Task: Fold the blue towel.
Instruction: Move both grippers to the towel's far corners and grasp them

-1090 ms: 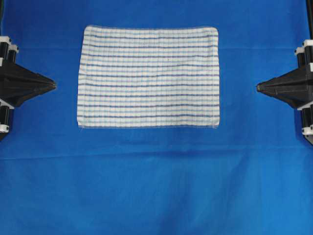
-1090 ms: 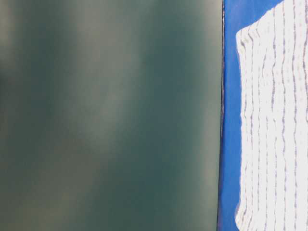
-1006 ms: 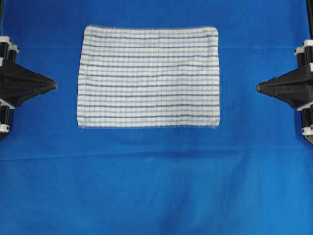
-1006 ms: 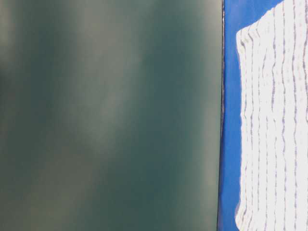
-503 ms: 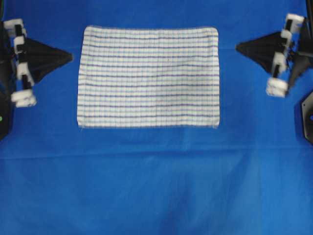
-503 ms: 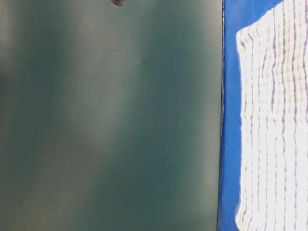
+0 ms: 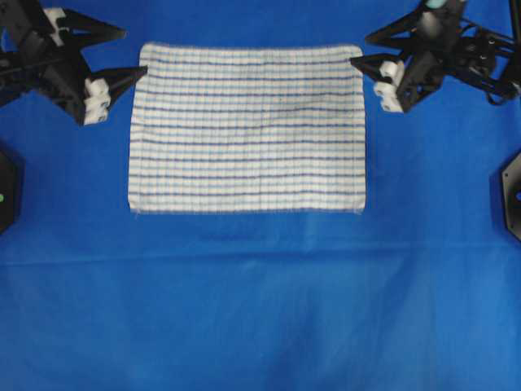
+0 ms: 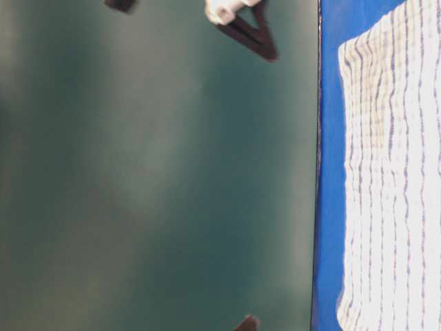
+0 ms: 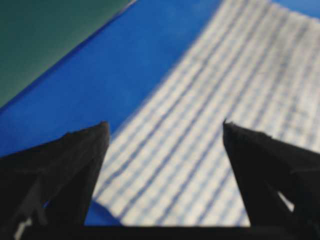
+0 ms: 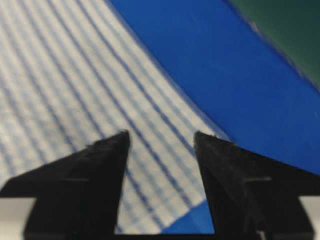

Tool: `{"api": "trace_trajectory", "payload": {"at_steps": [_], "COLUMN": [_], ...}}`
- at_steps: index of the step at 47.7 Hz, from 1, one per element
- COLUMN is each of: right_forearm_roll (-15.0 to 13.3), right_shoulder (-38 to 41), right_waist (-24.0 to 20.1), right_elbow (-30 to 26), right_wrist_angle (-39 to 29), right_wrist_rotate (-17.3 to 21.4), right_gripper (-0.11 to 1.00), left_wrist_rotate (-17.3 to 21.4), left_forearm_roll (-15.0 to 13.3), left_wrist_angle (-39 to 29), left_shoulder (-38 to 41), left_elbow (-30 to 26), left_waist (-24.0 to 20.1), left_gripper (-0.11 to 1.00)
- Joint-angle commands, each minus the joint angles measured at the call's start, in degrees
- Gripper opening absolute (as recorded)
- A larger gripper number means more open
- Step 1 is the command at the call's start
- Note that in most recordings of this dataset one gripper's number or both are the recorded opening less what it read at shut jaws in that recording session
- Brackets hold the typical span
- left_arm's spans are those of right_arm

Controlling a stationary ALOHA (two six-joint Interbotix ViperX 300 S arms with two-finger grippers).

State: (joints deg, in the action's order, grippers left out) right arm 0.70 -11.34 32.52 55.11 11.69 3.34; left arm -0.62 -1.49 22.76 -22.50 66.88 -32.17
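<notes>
The towel (image 7: 248, 130) will stay spread wide when the robot lifts its far edge (image 7: 248, 50), because the grippers are at the white striped towel's two far corners, well apart from each other.
The towel (image 7: 247, 128), white with thin blue stripes, lies flat and spread out on the table's far half. My left gripper (image 7: 134, 53) hovers at its far-left corner, open, with nothing between the fingers. In the left wrist view the towel (image 9: 225, 90) and its corner fill the gap of the open left gripper (image 9: 165, 123). My right gripper (image 7: 359, 49) is at the far-right corner, also open and empty. In the right wrist view the towel (image 10: 75, 75) corner sits below the open right gripper (image 10: 161, 134). The table-level view shows the towel (image 8: 393, 172) at its right edge.
A plain blue table covering (image 7: 260, 309) lies under everything, with slight creases in front of the towel. Dark arm bases sit at the left edge (image 7: 6, 191) and the right edge (image 7: 511, 191). A dark green surface (image 9: 45, 40) lies beyond the covering's edge.
Both grippers were shut at the table's sides level with the towel's middle. They have swung to the towel's two far corners and opened. The towel has not moved.
</notes>
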Motion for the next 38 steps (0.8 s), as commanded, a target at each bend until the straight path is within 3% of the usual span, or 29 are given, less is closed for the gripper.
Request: {"api": "trace_trajectory", "payload": {"at_steps": [1, 13, 31, 38], "right_forearm_roll": [-0.44, -1.05, -1.58, -1.67], "right_shoulder": [3.34, 11.78, 18.81, 19.6], "right_waist": [1.32, 5.01, 7.47, 7.47], "right_elbow": [-2.29, -4.22, -6.5, -6.77], "right_wrist_angle": [0.53, 2.11, 4.83, 5.45], "right_wrist_rotate": [-0.09, -0.26, -0.26, -0.26], "right_gripper": [0.56, 0.56, 0.56, 0.53], "left_wrist_rotate": [0.18, 0.97, 1.41, 1.49], "left_forearm_roll": [-0.09, -0.09, -0.09, 0.0], "left_wrist_angle": [3.34, 7.56, 7.56, 6.42], "left_shoulder": [5.54, 18.46, 29.36, 31.29], "left_elbow": [-1.05, -4.31, -9.58, -10.37], "left_waist": [-2.29, -6.5, -9.05, -9.14], "left_gripper": [0.88, 0.88, 0.85, 0.74]}}
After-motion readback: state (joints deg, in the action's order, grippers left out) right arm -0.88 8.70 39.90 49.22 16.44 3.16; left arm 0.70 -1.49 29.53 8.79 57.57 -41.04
